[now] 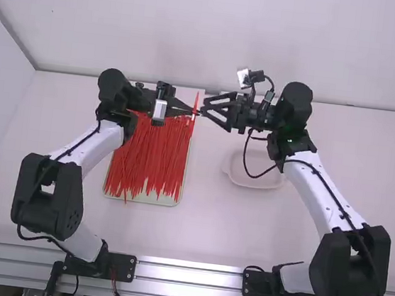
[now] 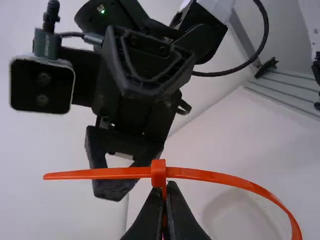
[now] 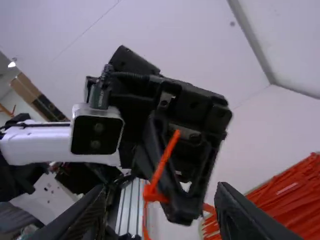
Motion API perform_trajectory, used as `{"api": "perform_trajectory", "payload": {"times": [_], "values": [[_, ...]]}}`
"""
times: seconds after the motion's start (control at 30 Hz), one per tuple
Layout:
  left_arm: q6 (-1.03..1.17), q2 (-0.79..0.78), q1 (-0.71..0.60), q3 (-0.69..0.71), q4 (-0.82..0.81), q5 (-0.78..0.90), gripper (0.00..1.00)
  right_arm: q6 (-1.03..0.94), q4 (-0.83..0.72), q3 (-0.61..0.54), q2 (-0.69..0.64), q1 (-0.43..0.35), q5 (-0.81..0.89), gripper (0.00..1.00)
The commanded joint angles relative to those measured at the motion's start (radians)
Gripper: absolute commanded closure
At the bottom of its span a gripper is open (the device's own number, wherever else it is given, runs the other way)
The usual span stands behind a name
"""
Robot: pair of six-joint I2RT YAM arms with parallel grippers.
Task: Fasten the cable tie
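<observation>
I expect the strap to slide through to a small closed loop when I pull, because the strap's tip [image 3: 172, 145] sticks up past the red cable tie's head.
A single red cable tie [image 1: 195, 109] hangs in the air above the far end of the table, between the two grippers. My left gripper [image 1: 186, 108] is shut on it; in the left wrist view its fingertips [image 2: 163, 192] pinch just under the tie's head [image 2: 158, 171], and the strap [image 2: 240, 182] runs out to both sides and curves down. My right gripper [image 1: 207, 111] faces it from the other side, open, its fingers [image 3: 95, 212] spread wide around the tie [image 3: 161, 167] without touching it.
A heap of red cable ties [image 1: 150, 155] lies on a pale tray [image 1: 168, 203] below the left gripper. A shallow white dish [image 1: 255, 174] sits under the right arm. The table's front edge is bare.
</observation>
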Motion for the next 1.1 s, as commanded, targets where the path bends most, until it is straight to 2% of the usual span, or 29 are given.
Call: {"api": "perform_trajectory", "payload": {"times": [0.0, 0.13, 0.37, 0.47, 0.5, 0.53, 0.57, 1.07], "values": [[0.005, -0.011, -0.026, -0.002, 0.002, 0.016, 0.98, 0.033, 0.032, 0.026, 0.002, 0.010, -0.006, 0.42], [0.004, -0.011, -0.041, -0.002, 0.008, 0.007, 0.98, 0.072, 0.059, 0.026, 0.002, 0.009, -0.009, 0.38], [0.002, -0.011, -0.049, -0.002, 0.028, 0.007, 0.98, 0.060, 0.045, 0.026, 0.002, 0.039, -0.009, 0.41], [0.003, -0.011, -0.058, -0.002, 0.026, 0.007, 0.98, 0.061, 0.052, 0.026, 0.002, 0.050, -0.002, 0.61], [0.002, -0.011, -0.058, -0.002, 0.029, 0.007, 0.98, 0.060, 0.052, 0.026, 0.002, 0.049, 0.002, 0.74], [0.002, -0.011, -0.058, -0.002, 0.029, 0.007, 0.98, 0.061, 0.052, 0.026, 0.002, 0.048, 0.001, 0.92], [0.002, -0.011, -0.058, -0.002, 0.028, 0.007, 0.98, 0.061, 0.052, 0.026, 0.002, 0.048, 0.001, 1.00], [0.003, -0.011, -0.057, -0.002, -0.023, 0.008, 0.98, 0.087, 0.052, 0.026, 0.002, 0.048, -0.004, 1.00]]}}
